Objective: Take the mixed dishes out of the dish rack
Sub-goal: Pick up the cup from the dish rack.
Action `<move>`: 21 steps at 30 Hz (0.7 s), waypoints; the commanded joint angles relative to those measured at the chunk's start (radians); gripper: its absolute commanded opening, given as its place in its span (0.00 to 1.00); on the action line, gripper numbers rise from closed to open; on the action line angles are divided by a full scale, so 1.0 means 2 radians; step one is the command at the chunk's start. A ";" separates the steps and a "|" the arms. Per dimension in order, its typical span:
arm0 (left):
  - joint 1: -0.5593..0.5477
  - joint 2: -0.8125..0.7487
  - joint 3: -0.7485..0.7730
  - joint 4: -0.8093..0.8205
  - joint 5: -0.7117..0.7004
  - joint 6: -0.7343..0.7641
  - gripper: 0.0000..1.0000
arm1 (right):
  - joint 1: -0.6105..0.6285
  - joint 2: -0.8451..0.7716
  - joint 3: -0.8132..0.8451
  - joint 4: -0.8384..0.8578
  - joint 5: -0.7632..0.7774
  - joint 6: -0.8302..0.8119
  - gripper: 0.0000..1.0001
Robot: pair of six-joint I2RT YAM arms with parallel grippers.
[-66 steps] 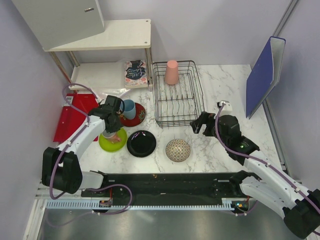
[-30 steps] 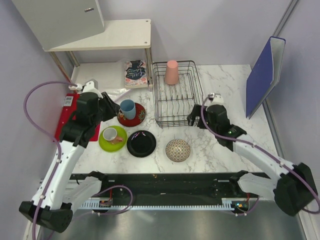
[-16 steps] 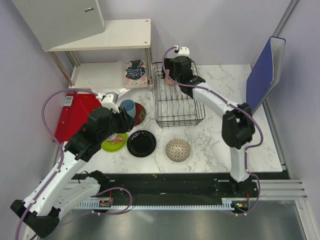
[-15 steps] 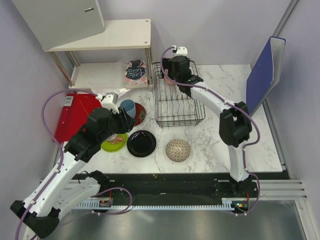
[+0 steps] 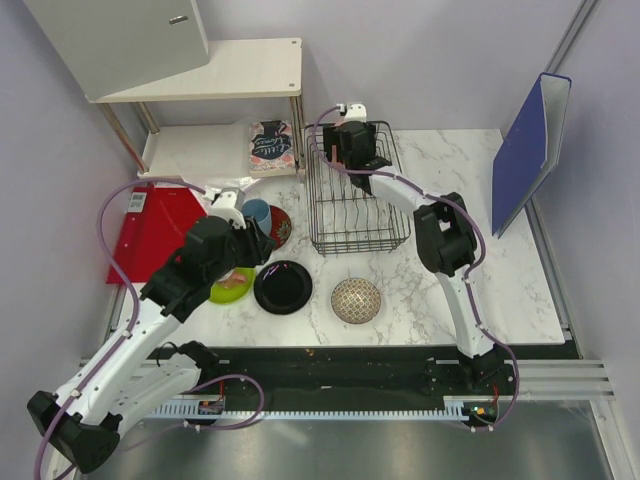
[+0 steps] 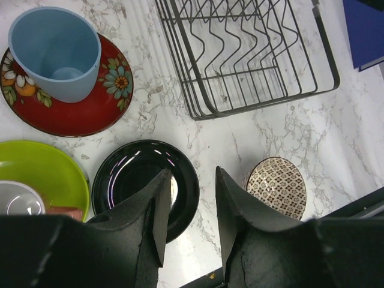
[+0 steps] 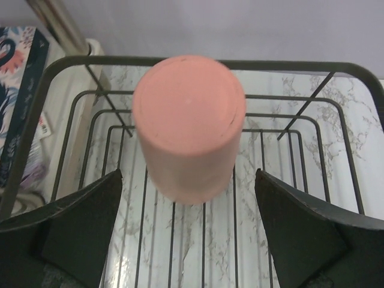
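Observation:
The tall pink cup [image 7: 189, 127] is upside down in the rack, so the robot's right gripper should tilt it and pass it to the left gripper for the black plate [image 5: 283, 288].
The black wire dish rack [image 5: 356, 200] holds only the tall pink cup [image 7: 189, 123], upside down at its far end. My right gripper [image 5: 346, 148] is open, its fingers [image 7: 78, 231] wide on either side of the cup without touching it, and it hides most of the cup in the top view. The light-blue cup [image 5: 257, 212] stands on the dark red plate [image 5: 281, 229]. The small pink mug [image 6: 19, 202] sits on the lime-green plate [image 6: 42, 171]. The black plate [image 5: 283, 287] and the beige bowl [image 5: 356, 300] lie on the table. My left gripper [image 6: 192, 174] is open and empty above the plates.
A white shelf [image 5: 215, 70] and a floral packet [image 5: 270, 145] stand behind the plates. A red board [image 5: 150, 225] lies at the left. A blue folder [image 5: 528, 150] leans at the far right. The rack's rim [image 7: 198, 62] curves round the cup.
My right arm swung from the rack's near right side to its far end, over the pink cup. My left arm came back from the left over the plates. No dish has moved.

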 commanded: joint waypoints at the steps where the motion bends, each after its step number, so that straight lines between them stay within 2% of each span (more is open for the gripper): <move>1: -0.003 0.009 -0.004 0.033 -0.004 0.018 0.43 | -0.014 0.030 0.043 0.066 0.001 -0.003 0.98; 12: -0.004 0.014 -0.013 0.043 -0.004 0.018 0.43 | -0.037 0.082 0.095 0.096 -0.075 0.027 0.96; 14: -0.004 0.014 -0.016 0.044 -0.003 0.016 0.43 | -0.037 0.081 0.095 0.091 -0.090 0.029 0.89; 15: -0.004 0.013 -0.016 0.044 -0.003 0.015 0.43 | -0.037 0.079 0.093 0.086 -0.093 0.030 0.80; 17: -0.004 0.013 -0.020 0.044 -0.003 0.013 0.43 | -0.037 0.069 0.081 0.083 -0.092 0.033 0.68; 18: -0.004 0.014 -0.020 0.044 -0.003 0.012 0.43 | -0.037 0.065 0.075 0.083 -0.091 0.033 0.58; 21: -0.004 0.012 -0.023 0.044 -0.004 0.012 0.43 | -0.037 0.040 0.040 0.094 -0.084 0.041 0.46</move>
